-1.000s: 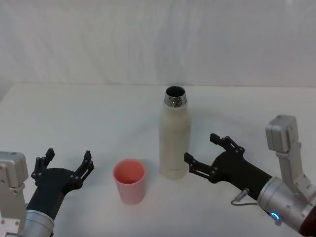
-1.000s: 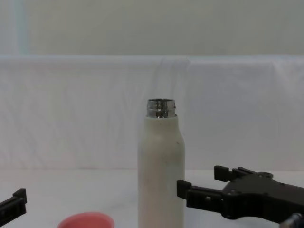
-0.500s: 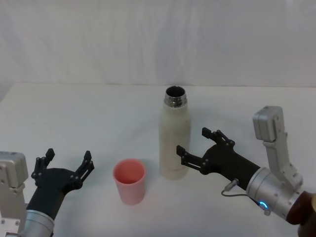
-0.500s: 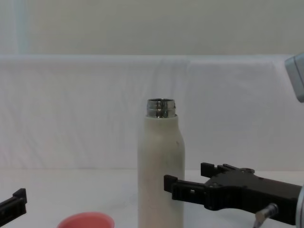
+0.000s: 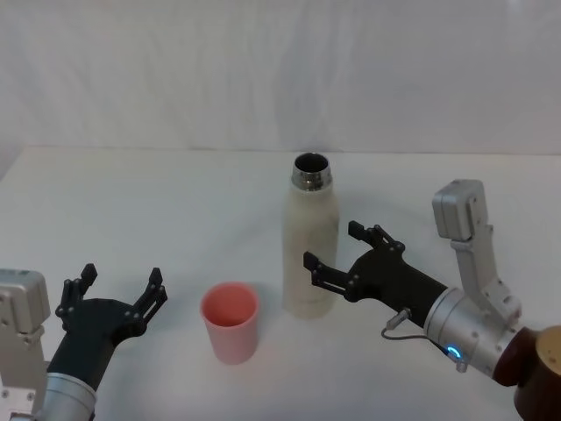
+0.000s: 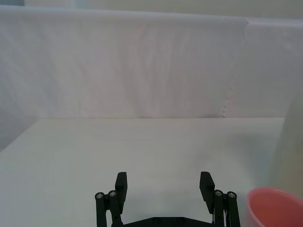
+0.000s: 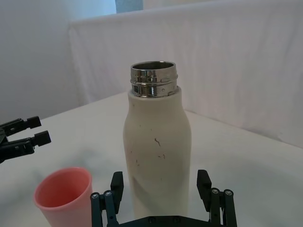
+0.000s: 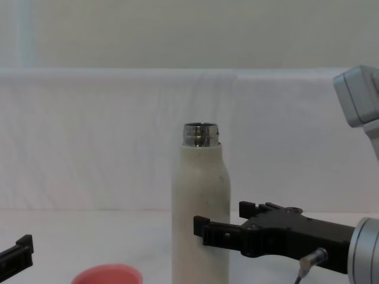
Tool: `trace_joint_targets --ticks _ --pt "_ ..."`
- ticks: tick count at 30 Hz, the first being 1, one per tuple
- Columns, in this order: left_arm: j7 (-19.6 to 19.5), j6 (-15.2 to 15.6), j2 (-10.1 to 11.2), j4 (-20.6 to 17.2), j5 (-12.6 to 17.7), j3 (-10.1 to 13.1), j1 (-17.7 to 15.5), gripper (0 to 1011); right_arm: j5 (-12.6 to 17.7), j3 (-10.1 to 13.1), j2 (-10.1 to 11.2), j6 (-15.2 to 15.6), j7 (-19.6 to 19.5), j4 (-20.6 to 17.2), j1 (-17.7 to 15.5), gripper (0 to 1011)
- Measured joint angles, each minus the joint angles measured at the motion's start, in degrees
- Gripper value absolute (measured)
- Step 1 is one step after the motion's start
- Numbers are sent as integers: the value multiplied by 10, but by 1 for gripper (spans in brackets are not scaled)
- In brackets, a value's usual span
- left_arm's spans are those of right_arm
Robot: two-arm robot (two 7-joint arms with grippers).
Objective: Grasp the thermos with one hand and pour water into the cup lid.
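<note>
The cream-white thermos [image 8: 201,201] will pour a thin, clear stream of water when the robot tips it past level, since the steel neck [image 8: 201,134] is open with no lid on it.
The cream-white thermos [image 5: 308,237] stands upright mid-table, its steel neck open at the top. My right gripper [image 5: 332,246] is open at its right side, level with the lower body. One finger lies in front of the thermos and the other behind its right edge. In the right wrist view the thermos [image 7: 156,142] stands between the spread fingers of the right gripper [image 7: 160,178], with no contact visible. The salmon-pink cup stands upright to the left of the thermos, nearer to me. My left gripper [image 5: 123,276] rests open left of the cup.
The white table [image 5: 158,202] runs back to a white cloth backdrop [image 5: 280,70]. The left edge of the table shows at the far left. A brown rounded part of the right arm [image 5: 539,377] sits at the lower right corner.
The right gripper has moved left toward the thermos, from beside it to straddling its right side. The left gripper, the cup and the thermos have not moved.
</note>
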Motion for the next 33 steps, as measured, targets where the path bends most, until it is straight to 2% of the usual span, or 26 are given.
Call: trace_joint_targets --ticks 33 --pt "0 0 0 0 0 0 0 1001 -8 -17 -24 1 -1 44 41 1001"
